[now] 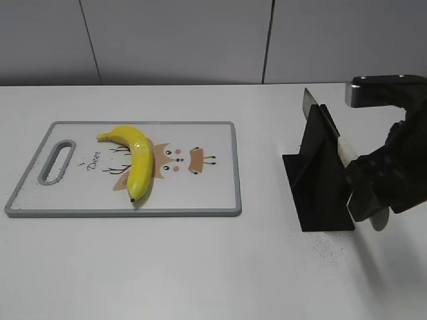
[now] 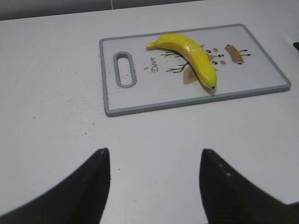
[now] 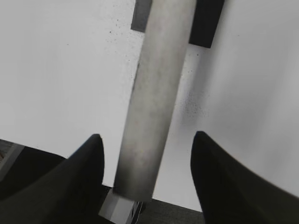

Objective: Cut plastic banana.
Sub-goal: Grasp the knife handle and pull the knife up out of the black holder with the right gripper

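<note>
The blade's tip (image 1: 309, 102) sticks up above the open slot of the black holder. The knife (image 1: 345, 153) will slide out freely and leave the holder standing when I lift the knife.
The plastic banana (image 1: 137, 160) lies on a white cutting board (image 1: 220, 200) with a deer drawing, dark tip toward the front; it also shows in the left wrist view (image 2: 191, 53). A knife (image 1: 319, 117) rests in a black holder (image 1: 320, 193) at the right, its handle toward the front. My right gripper (image 1: 367, 193) is at the knife's pale handle (image 3: 159, 84). Its fingers (image 3: 145, 137) are open on either side of the handle, with gaps on both sides. My left gripper (image 2: 154, 151) is open and empty over bare table in front of the board (image 2: 252, 70).
The white table (image 1: 200, 267) has small dark specks near the holder and near the board's handle slot (image 2: 125, 69). A grey wall runs behind the table. The holder's base (image 3: 205, 23) shows at the top of the right wrist view.
</note>
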Controlling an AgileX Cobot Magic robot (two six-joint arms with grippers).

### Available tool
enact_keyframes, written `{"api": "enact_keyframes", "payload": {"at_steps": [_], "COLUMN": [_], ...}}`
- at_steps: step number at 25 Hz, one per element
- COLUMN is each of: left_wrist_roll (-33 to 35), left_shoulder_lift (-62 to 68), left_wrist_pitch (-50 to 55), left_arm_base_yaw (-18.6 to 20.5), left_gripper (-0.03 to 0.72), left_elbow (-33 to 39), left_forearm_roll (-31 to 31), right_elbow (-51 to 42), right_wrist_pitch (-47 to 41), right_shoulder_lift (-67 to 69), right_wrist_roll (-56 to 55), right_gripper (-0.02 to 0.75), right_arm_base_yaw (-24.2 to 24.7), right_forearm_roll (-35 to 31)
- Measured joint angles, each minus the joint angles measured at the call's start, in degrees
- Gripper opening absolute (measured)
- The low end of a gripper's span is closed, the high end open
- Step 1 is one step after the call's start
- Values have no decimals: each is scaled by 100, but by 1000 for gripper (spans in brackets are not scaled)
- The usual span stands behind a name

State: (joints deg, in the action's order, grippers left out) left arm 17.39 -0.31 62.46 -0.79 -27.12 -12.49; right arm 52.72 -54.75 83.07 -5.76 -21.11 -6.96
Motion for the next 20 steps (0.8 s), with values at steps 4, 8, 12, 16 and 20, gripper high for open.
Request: {"api": "enact_keyframes", "payload": {"at_steps": [4, 8, 12, 16, 20], "left_wrist_roll": [0, 0, 0, 0, 0], "left_shoulder_lift": [0, 0, 0, 0, 0], "left_wrist_pitch": [0, 0, 0, 0, 0], "left_arm_base_yaw": [0, 0, 0, 0, 0], "left_gripper": [589, 589, 589, 589, 589], "left_elbow": [0, 0, 0, 0, 0], "left_forearm_roll": [0, 0, 0, 0, 0], "right_elbow": [188, 267, 279, 280, 280], "right_wrist_pitch": [98, 100, 101, 95, 101], "right_shoulder_lift": [418, 704, 812, 812, 779], "right_wrist_roll": [0, -5, -146, -198, -204], "right_gripper": [413, 300, 200, 195, 194], "right_arm_base_yaw": [0, 0, 5, 5, 21], "right_forearm_roll": [0, -49, -63, -96, -158]}}
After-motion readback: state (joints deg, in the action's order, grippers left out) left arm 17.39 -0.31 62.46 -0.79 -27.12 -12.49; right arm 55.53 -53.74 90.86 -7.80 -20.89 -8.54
